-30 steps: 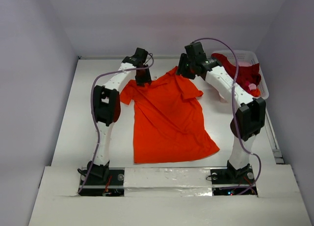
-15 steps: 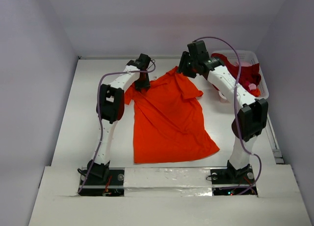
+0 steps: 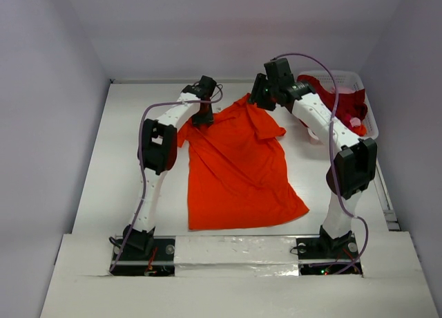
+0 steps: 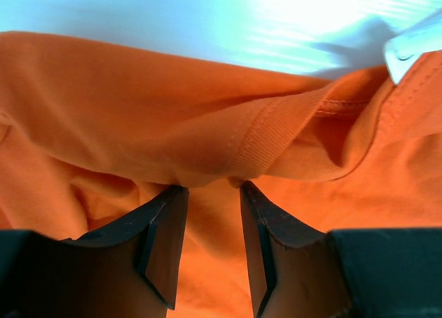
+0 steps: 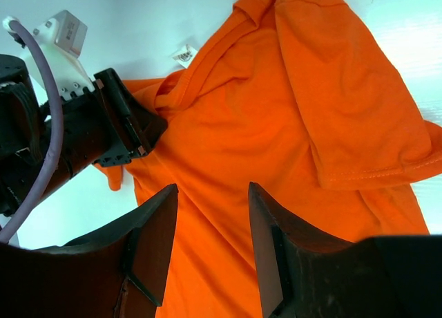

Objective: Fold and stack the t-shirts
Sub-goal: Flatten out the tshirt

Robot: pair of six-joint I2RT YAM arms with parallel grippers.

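Note:
The orange-red t-shirt's shoulder is folded inward next to its ribbed collar. My left gripper should pinch the shoulder's folded edge and pull it outward, away from my base.
A bright orange-red t-shirt lies spread on the white table, collar toward the back. My left gripper is down at its left shoulder. In the left wrist view its jaws stand apart, tips against a fold beside the ribbed collar, with no cloth pinched between them. My right gripper hovers open over the collar end; its wrist view shows open jaws above the orange-red cloth and the left gripper beyond. A dark crimson t-shirt drapes over the basket.
The white lattice basket stands at the back right, with a bit of pink cloth at its near end. Walls close the table on three sides. The arm bases are bolted at the near edge.
My left gripper has shifted slightly right along the shoulder, and its arm now covers more of the left sleeve. The right gripper has barely moved.

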